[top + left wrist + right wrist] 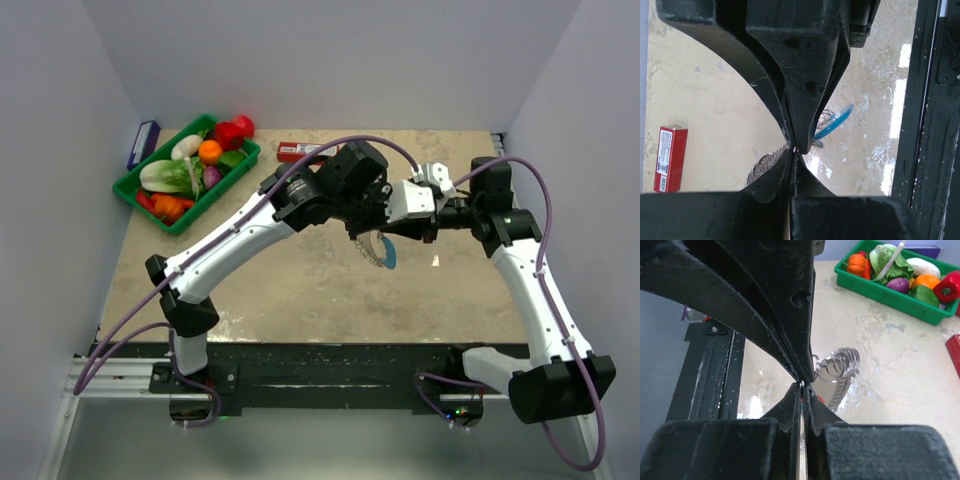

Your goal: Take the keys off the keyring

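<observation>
One spot of the keyring (796,149) has both grippers crowded at it, so my left gripper should open, move back and come in next to the blue section (834,125) while my right gripper keeps its hold.
The coiled thing (377,254) hangs above the middle of the table, just below where the two grippers meet tip to tip. Its blue section (391,257) shows in the left wrist view too (835,125). The coils (840,366) are silvery spring wire dangling beside the fingertips, also seen low in the left wrist view (764,169). My left gripper (796,149) is shut, pinching the coiled thing at its very tip. My right gripper (802,384) is shut as well, with a sliver of the red-marked key (820,399) at its jaws.
A green tray (131,189) of toy vegetables sits at the back left, with a purple box (143,143) beyond it. A long red box (297,151) lies at the table's far edge. The black base rail (330,365) runs along the near edge.
</observation>
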Robot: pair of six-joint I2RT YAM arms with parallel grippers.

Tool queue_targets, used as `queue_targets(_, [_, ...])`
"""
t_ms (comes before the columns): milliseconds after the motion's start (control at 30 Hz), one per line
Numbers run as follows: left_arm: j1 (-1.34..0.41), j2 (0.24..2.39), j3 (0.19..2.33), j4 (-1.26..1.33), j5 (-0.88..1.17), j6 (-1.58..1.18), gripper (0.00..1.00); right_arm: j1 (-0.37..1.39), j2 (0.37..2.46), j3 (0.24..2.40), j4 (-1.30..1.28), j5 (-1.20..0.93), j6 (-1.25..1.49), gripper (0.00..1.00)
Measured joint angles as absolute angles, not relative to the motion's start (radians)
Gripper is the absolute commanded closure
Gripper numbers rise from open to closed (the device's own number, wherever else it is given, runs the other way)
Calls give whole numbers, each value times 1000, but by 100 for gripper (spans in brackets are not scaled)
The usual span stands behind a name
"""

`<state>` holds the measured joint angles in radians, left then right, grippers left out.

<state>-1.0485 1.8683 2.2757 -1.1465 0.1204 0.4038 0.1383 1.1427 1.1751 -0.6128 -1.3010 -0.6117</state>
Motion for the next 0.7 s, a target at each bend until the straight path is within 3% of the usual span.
queue_targets(200, [-1048,1868,2276,-1147,118,404,100,139,1141,1175,-616,-1300,-614,100])
queue_targets(500, [-1050,1868,2288,-1144,92,400,79,140,1119,1145,-511,-1300,-506,100])
queue_targets(600, [-1050,1868,2301,-1144,72,394,67,138,1116,1129,-447,-1311,-446,100])
queue_targets(700, [-1050,1868,2323,-1146,56,382,63,130,1117,1120,-390,-1342,-387,100])
